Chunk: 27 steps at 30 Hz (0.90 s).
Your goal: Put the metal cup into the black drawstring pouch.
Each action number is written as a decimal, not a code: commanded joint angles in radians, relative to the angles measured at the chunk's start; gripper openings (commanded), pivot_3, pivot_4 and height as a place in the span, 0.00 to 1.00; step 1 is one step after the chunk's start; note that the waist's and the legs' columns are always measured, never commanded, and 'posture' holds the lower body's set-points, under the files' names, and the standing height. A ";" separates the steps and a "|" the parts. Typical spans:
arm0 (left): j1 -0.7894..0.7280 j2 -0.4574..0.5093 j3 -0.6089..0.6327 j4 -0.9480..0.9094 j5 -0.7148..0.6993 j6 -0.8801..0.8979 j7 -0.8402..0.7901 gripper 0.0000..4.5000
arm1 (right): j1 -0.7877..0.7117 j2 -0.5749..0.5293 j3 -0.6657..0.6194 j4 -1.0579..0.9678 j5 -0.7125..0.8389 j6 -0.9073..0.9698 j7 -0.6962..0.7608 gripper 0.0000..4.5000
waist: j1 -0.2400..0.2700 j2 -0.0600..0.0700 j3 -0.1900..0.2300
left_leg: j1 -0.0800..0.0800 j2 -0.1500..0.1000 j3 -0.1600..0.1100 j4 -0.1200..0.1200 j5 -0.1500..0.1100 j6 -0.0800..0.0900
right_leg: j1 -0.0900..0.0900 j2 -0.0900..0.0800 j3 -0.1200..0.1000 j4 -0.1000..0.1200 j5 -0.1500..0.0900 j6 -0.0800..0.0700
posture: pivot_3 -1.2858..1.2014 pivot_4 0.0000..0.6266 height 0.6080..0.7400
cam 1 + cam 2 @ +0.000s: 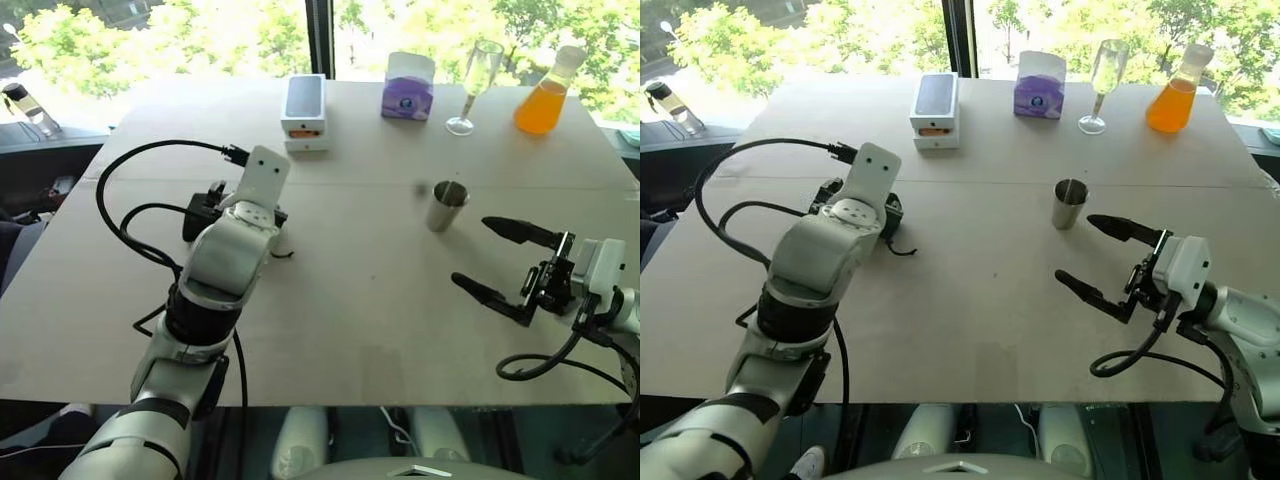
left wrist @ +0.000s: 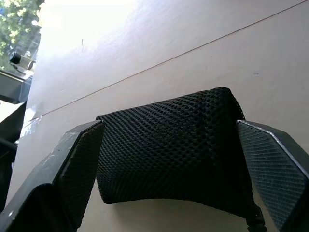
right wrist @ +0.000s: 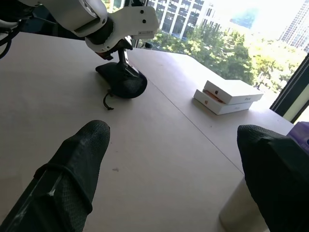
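The cord (image 3: 107,101) trails next to the black pouch's rounded end (image 3: 136,86), so the pouch's opening should gather and narrow when the robot begins to pull the cord.
The metal cup (image 1: 447,205) stands upright right of the table's middle, a small plain steel tumbler. The black drawstring pouch (image 2: 169,154) lies on the left part of the table, its cord (image 1: 283,254) trailing out toward the middle. In the eye views my left hand covers most of it. My left gripper (image 2: 169,126) is open, one finger on each side of the mesh pouch, close to the tabletop. My right gripper (image 1: 471,251) hangs open above the table, just nearer than the cup and to its right, with nothing between its fingers (image 3: 77,159).
Along the far edge stand a stack of two white boxes (image 1: 305,112), a purple tissue box (image 1: 408,87), a tall clear stemmed glass (image 1: 475,85) and a flask of orange liquid (image 1: 545,95). Black cables (image 1: 120,215) loop beside my left arm.
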State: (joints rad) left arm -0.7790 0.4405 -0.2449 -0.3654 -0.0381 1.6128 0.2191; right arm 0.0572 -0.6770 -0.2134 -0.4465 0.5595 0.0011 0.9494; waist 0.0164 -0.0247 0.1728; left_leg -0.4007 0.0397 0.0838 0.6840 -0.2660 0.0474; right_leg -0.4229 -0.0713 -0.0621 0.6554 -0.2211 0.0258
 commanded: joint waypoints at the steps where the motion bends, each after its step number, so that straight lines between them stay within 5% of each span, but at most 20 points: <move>1: -0.021 -0.030 -0.001 0.025 0.054 0.002 0.015 1.00 | 0.009 -0.001 -0.027 -0.025 0.005 -0.001 -0.009 0.99 | 0.000 0.000 0.000 | 0.000 0.000 0.000 0.000 0.000 0.000 | 0.000 0.000 0.000 0.000 0.000 -0.001 | 0.52 0.24 0.98; 15: -0.041 -0.098 -0.001 0.129 0.141 -0.012 0.005 1.00 | 0.026 0.003 -0.020 -0.028 -0.025 -0.011 -0.024 0.99 | -0.001 0.000 0.000 | 0.000 0.000 0.000 0.000 0.000 0.000 | 0.000 0.000 0.000 0.000 0.000 0.000 | 0.52 0.24 0.98; 21: -0.008 -0.069 -0.027 0.152 0.145 -0.052 -0.025 0.52 | 0.042 -0.001 -0.015 -0.025 -0.037 -0.018 -0.014 1.00 | -0.001 0.000 0.000 | 0.000 0.000 0.000 0.000 0.000 0.000 | 0.000 0.000 0.000 0.000 0.001 -0.001 | 0.52 0.24 0.98; 26: 0.018 -0.061 -0.017 0.176 0.161 -0.079 -0.033 0.02 | 0.061 0.000 -0.010 -0.034 -0.043 -0.019 -0.013 1.00 | -0.001 0.000 0.000 | 0.000 0.000 0.000 0.000 0.000 0.000 | 0.000 0.000 0.000 0.000 0.001 -0.001 | 0.52 0.24 0.98; 27: 0.028 -0.057 -0.016 0.178 0.164 -0.087 -0.034 0.01 | 0.065 -0.003 -0.008 -0.034 -0.046 -0.019 -0.009 1.00 | -0.001 0.000 0.000 | 0.000 0.000 0.000 0.000 0.000 0.000 | 0.000 0.000 0.000 0.000 0.001 -0.001 | 0.52 0.24 0.98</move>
State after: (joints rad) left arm -0.7540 0.3705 -0.2644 -0.1763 0.0976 1.5514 0.1856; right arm 0.1172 -0.6769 -0.2107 -0.4493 0.5137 -0.0046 0.9337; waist 0.0155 -0.0249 0.1729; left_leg -0.4007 0.0396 0.0839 0.6842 -0.2660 0.0474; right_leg -0.4230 -0.0716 -0.0621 0.6558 -0.2205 0.0250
